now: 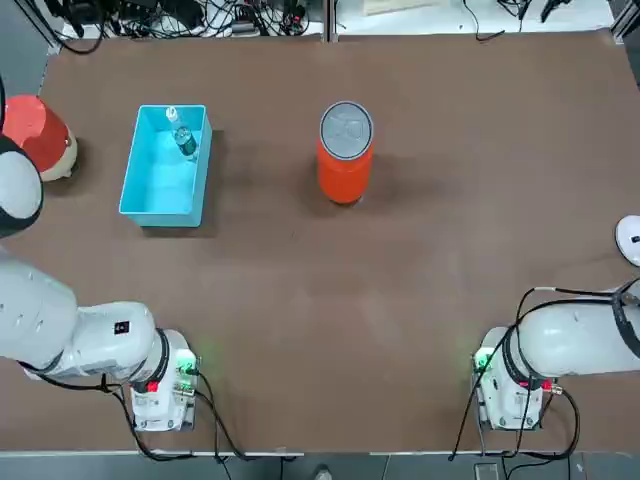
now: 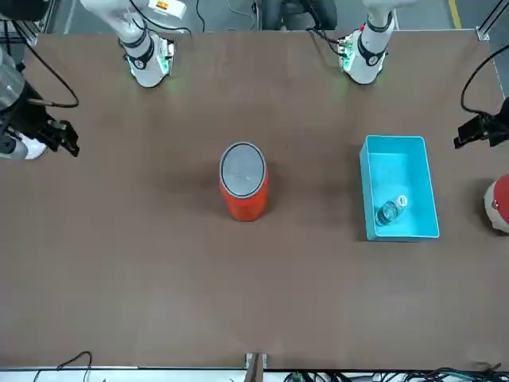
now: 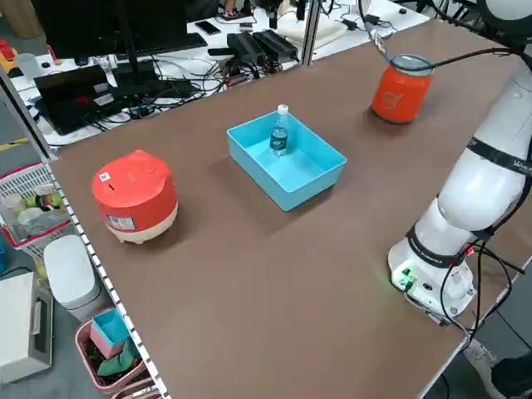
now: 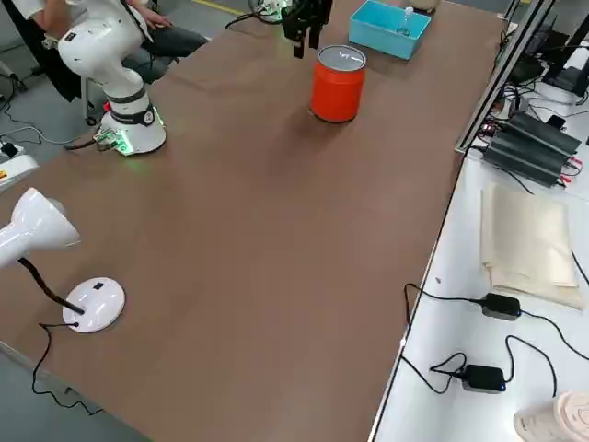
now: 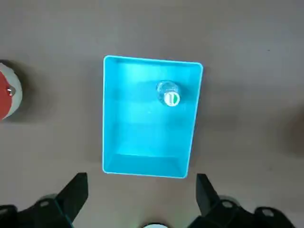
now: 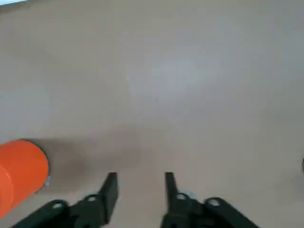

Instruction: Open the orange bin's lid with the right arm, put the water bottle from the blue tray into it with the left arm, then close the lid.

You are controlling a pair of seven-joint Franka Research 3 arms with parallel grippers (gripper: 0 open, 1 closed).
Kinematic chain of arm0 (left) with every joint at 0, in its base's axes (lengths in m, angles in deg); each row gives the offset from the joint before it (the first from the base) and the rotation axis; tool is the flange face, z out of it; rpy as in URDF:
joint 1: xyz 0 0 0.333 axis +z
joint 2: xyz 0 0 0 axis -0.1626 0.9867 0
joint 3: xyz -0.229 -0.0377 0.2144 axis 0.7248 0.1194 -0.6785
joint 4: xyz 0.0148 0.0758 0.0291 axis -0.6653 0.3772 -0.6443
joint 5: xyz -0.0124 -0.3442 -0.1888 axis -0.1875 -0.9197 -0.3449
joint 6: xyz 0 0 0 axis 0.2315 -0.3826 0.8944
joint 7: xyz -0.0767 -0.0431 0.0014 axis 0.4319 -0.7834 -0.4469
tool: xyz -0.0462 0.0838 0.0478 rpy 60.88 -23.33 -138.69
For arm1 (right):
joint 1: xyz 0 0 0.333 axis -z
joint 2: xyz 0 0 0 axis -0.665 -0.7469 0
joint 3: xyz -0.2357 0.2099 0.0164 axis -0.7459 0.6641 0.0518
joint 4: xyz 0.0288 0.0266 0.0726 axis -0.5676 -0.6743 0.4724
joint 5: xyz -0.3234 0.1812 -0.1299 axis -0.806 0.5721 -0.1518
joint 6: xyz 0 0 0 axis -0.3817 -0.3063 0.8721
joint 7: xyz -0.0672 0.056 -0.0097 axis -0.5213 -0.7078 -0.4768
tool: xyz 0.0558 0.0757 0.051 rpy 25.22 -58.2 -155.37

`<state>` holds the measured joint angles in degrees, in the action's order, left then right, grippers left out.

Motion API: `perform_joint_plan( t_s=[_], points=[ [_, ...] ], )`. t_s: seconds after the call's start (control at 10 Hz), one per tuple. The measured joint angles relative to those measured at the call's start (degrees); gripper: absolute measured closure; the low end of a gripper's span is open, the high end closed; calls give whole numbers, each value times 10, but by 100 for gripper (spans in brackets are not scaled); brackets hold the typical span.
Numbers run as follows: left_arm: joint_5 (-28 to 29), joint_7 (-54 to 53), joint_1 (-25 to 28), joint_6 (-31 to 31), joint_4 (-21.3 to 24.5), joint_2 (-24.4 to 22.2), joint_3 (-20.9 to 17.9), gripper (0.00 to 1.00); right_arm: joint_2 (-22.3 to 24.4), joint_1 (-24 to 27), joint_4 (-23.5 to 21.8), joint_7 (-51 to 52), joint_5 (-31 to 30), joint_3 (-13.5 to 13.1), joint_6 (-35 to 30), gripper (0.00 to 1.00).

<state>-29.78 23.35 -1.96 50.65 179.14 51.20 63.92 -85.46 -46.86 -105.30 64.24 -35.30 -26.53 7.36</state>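
Note:
I expect the water bottle (image 2: pixel 390 210) to sit fully below the bin's rim when I drop it in, because the bottle looks shorter and slimmer than the orange bin (image 2: pixel 244 183).
The orange bin (image 1: pixel 345 172) stands upright near the middle of the table with the grey lid (image 1: pixel 346 130) flat on its top. To its left lies the blue tray (image 1: pixel 160 185), and the water bottle (image 1: pixel 183 137) stands in the tray's far end. My left gripper (image 5: pixel 141 187) hovers high over the tray's near side, open wide and empty; the bottle (image 5: pixel 168 95) shows below it. My right gripper (image 6: pixel 140 187) hangs partly open, closing, and empty over bare table to the right of the bin (image 6: pixel 19 171). In the front view both grippers (image 2: pixel 67 139) (image 2: pixel 469 135) sit near the table's side edges.
A red-and-white dome-shaped thing (image 1: pixel 38 135) sits at the far left, beyond the tray. A white desk lamp (image 4: pixel 46 230) stands at the right edge. Cables and power bricks line the far side. Both arm bases (image 1: pixel 160 385) (image 1: pixel 510 385) stand at the near edge.

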Motion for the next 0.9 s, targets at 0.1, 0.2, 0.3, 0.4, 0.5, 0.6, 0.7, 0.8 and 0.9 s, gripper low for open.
perform_joint_plan(
  t_s=[0.1, 0.2, 0.3, 0.4, 0.5, 0.6, 0.7, 0.8, 0.9],
  points=[
    [0, 0, 0, 26, 32, 1, 0, 0, -1, -21, -2, -29, 1, 0, 0, 75],
    [0, 1, -1, 64, 66, 2, 2, 0, -2, -49, -2, -69, 2, 1, 0, 85],
    [0, 1, -3, 126, 108, 4, 6, 0, -5, -82, -2, -115, 2, 2, 0, 89],
    [0, 2, -6, 187, 152, 7, 13, 0, -9, -114, -3, -160, 2, 3, 1, 96],
    [0, 5, -8, 226, 184, 10, 20, 0, -16, -148, -5, -205, 4, 3, 6, 98],
    [0, 6, -9, 243, 201, 14, 22, 0, -30, -184, -8, -260, 4, 4, 27, 98],
    [0, 6, -10, 257, 207, 21, 23, 0, -50, -219, -8, -313, 4, 4, 55, 98],
    [4, 6, -15, 275, 211, 34, 27, 0, -69, -249, -8, -359, 4, 4, 82, 98],
    [12, 6, -22, 290, 215, 52, 34, 0, -85, -274, -8, -400, 4, 4, 112, 98]
  ],
)
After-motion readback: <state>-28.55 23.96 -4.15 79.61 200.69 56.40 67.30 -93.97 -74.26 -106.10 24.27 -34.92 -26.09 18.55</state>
